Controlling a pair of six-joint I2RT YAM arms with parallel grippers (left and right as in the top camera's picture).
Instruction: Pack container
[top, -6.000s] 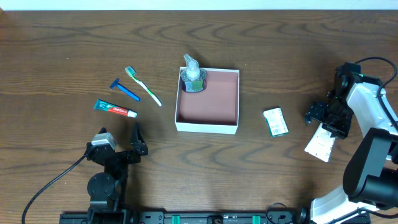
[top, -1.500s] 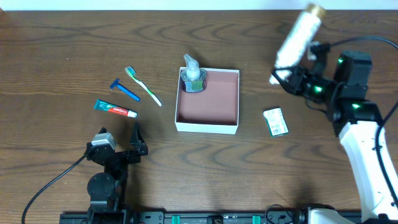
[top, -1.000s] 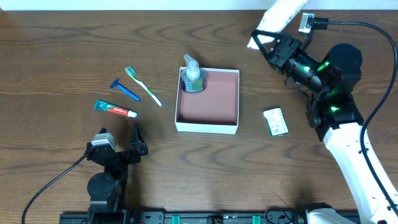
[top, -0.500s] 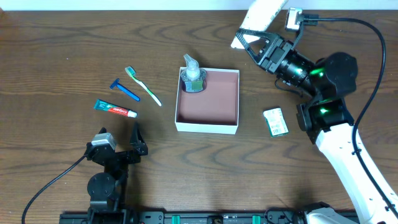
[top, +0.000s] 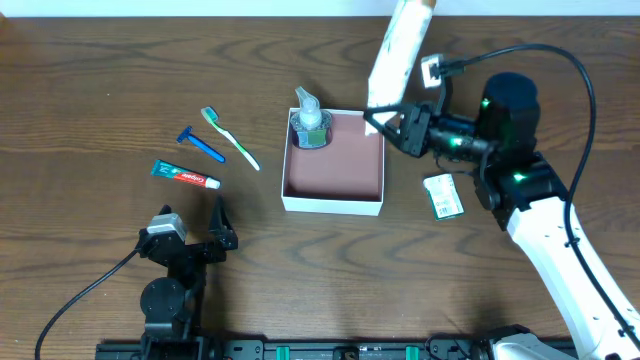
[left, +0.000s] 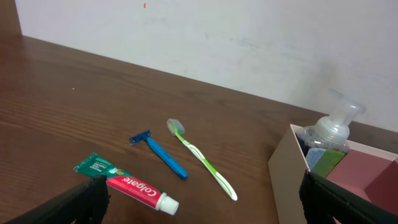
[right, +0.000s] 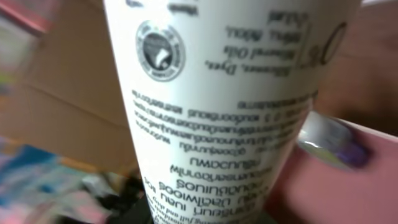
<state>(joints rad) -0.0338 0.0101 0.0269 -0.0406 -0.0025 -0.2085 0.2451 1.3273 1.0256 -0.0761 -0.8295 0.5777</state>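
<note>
The robot's right gripper should pull back toward the container's near side and bring the tube's gold cap over the container's inside (top: 345, 165), because the white tube (top: 401, 52) reaches past the container's far side.
The container (top: 340, 165) is a square white-walled box with a reddish-brown inside, mid-table. A clear pump bottle (top: 310, 122) stands in its far left corner. My right gripper (top: 393, 122) is shut on the lower end of a white tube (top: 400, 55), which hangs tilted above the container's far right corner, gold cap away from the box. In the right wrist view the white tube (right: 230, 93) fills the frame and the container's inside (right: 348, 186) shows behind it. My left gripper (top: 195, 225) stands open near the front left, holding nothing.
Left of the box lie a toothpaste tube (top: 185, 175), a blue razor (top: 201, 144) and a green toothbrush (top: 230, 137); the left wrist view shows the toothpaste tube (left: 127, 183) and the container wall (left: 287, 180). A small green-white packet (top: 443, 195) lies right of the box.
The right arm picked the white tube off the table at the right and has swung it up and left to the container's far right corner. The left arm has not moved.
</note>
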